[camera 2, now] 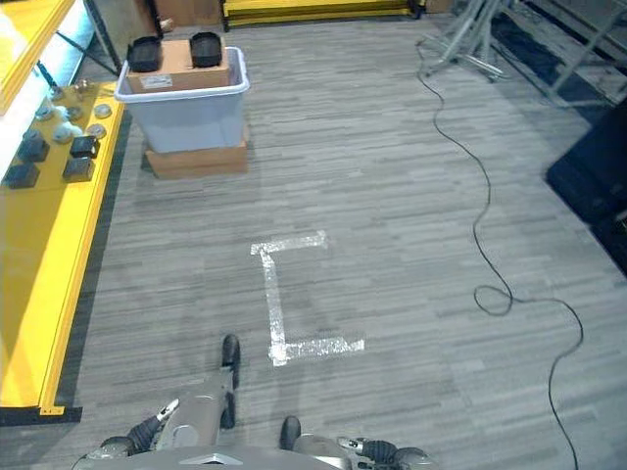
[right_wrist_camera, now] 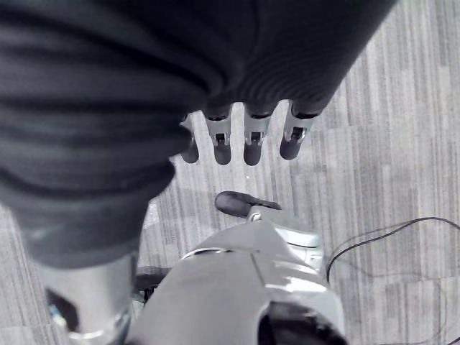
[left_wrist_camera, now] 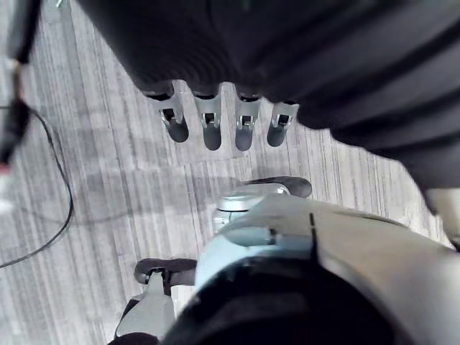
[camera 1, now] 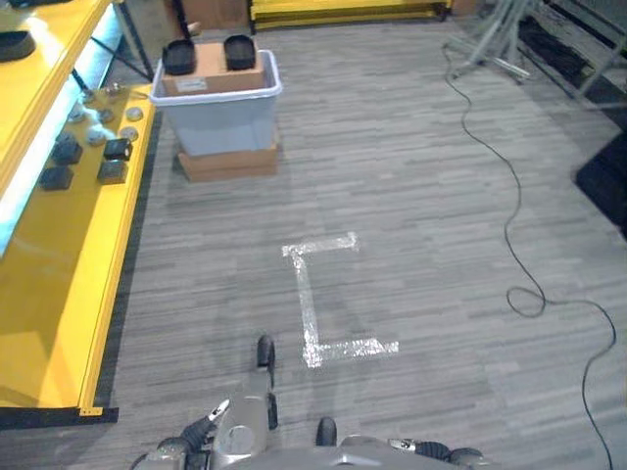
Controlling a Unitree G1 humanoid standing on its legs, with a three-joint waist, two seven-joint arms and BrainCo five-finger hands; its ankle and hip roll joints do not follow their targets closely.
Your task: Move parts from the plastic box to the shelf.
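The black part [camera 1: 239,53] has a raised rim [camera 1: 240,67] around its middle, so I expect it to tip up as a stiff, empty shell when I lift it by its edge.
The grey plastic box [camera 1: 216,119] stands far ahead on the floor on a flat cardboard slab, beside the yellow shelf [camera 1: 69,264] that runs along the left. A cardboard box inside it carries two black parts [camera 1: 179,57] [camera 1: 240,51] on top. Several black parts [camera 1: 117,149] and small round metal pieces lie on the shelf near the box. My left hand [left_wrist_camera: 210,122] hangs low over the floor, fingers straight, holding nothing; it also shows at the lower edge [camera 1: 245,411]. My right hand [right_wrist_camera: 251,136] likewise hangs open and empty above the floor.
White tape [camera 1: 313,294] marks a bracket shape on the grey plank floor between me and the box. Metal stand legs [camera 1: 490,44] sit at the far right, a dark object [camera 1: 605,176] at the right edge, and another yellow rack [camera 1: 343,10] at the back.
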